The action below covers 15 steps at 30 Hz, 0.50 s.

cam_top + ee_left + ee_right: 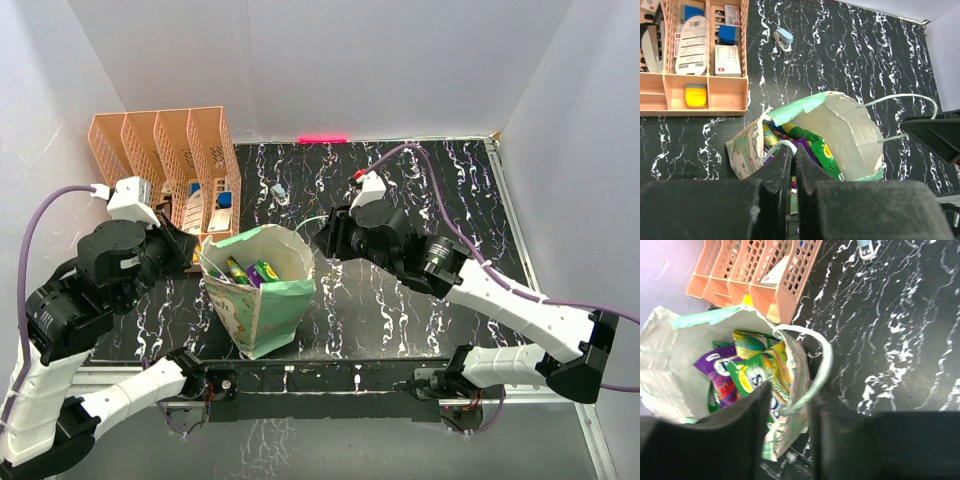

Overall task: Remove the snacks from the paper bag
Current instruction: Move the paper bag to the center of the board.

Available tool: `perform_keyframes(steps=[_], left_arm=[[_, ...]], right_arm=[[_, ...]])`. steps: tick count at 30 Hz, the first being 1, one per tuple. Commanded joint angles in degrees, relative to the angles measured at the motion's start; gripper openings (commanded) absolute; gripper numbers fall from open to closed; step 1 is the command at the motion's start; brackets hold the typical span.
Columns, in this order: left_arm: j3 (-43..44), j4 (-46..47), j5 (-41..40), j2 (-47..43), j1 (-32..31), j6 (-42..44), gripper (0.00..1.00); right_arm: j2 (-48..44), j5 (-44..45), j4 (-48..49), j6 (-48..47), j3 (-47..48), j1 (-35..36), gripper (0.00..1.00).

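The snacks are deep in the upright (252, 273) paper bag, so my left gripper should tip the bag by its string handle (212, 265) before my right gripper reaches in.
The paper bag (262, 310) stands upright near the table's front centre, mouth open. Inside lie snacks: a purple packet (715, 365), a green-and-white one (752, 377) and a green one (826, 156). My left gripper (192, 250) is at the bag's left rim; in the left wrist view its jaws (793, 150) are shut, with a white string handle (779, 145) at the tips. My right gripper (326, 236) is at the bag's right rim. In the right wrist view it (790, 402) is open, with the other handle (822, 365) at its fingers.
An orange file rack (170, 150) with small items stands at the back left, close behind the left gripper. A small white-and-blue item (279, 192) lies on the black marbled table (420, 190) behind the bag. White walls enclose the table.
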Motion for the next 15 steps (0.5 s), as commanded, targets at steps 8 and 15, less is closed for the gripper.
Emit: perform_keyframes(steps=[8,15], left_arm=[[8.41,7.91,-15.88,3.17,-0.05,13.32,0.0],[8.31,13.24,-7.04,5.96,0.01,16.25,0.0]], right_arm=[[0.62,-24.65,13.77,-3.42,-2.71,0.51,0.07],[-1.9,-27.0,27.38,5.87,-13.69,7.61,0.07]])
